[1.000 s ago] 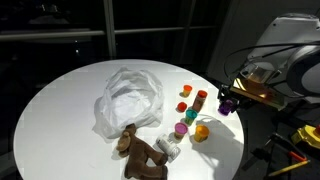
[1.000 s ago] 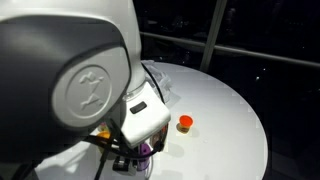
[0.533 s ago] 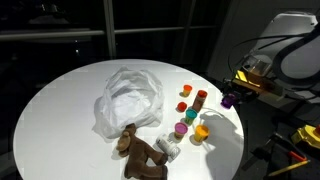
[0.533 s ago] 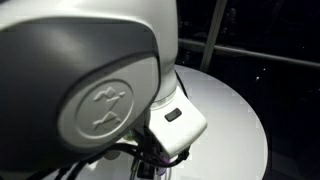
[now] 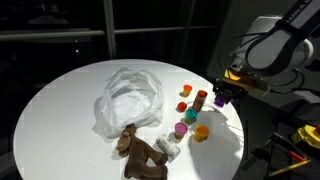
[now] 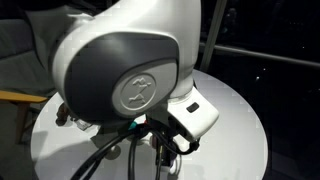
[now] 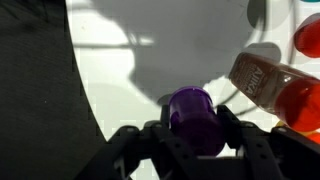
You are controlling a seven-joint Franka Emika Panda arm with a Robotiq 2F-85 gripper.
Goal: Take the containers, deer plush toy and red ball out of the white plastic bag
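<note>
I should keep lowering the purple container (image 5: pixel 223 98) with my gripper until its base sits on the table, and then let go, because it is clear of the orange-brown tub and over open white table (image 5: pixel 213 113).
My gripper (image 7: pixel 193 128) is shut on a purple container (image 7: pixel 190 106), one finger on each side of it. In an exterior view the gripper (image 5: pixel 222 95) hangs over the table's right edge with that purple tub (image 5: pixel 221 102) in it, just right of an orange-brown tub (image 5: pixel 200 97). Green (image 5: pixel 191 115), pink (image 5: pixel 180 128), orange (image 5: pixel 201 131) and pale grey (image 5: pixel 168 148) containers stand on the table. Two small red things (image 5: pixel 184 91) (image 5: pixel 182 106) are a red-lidded tub and the red ball. The white plastic bag (image 5: pixel 128 98) lies crumpled at the centre, the deer plush toy (image 5: pixel 140 155) in front of it.
The round white table (image 5: pixel 60 110) ends close to the gripper, with dark floor beyond its edge (image 7: pixel 40 90). A brown spice jar with a red cap (image 7: pixel 270 88) lies beside the fingers in the wrist view. The robot's own arm (image 6: pixel 120 80) fills most of an exterior view.
The arm has swung and the gripper has moved a little left and up, nearer the tubs, with the purple container still in it. Nothing on the table has moved.
</note>
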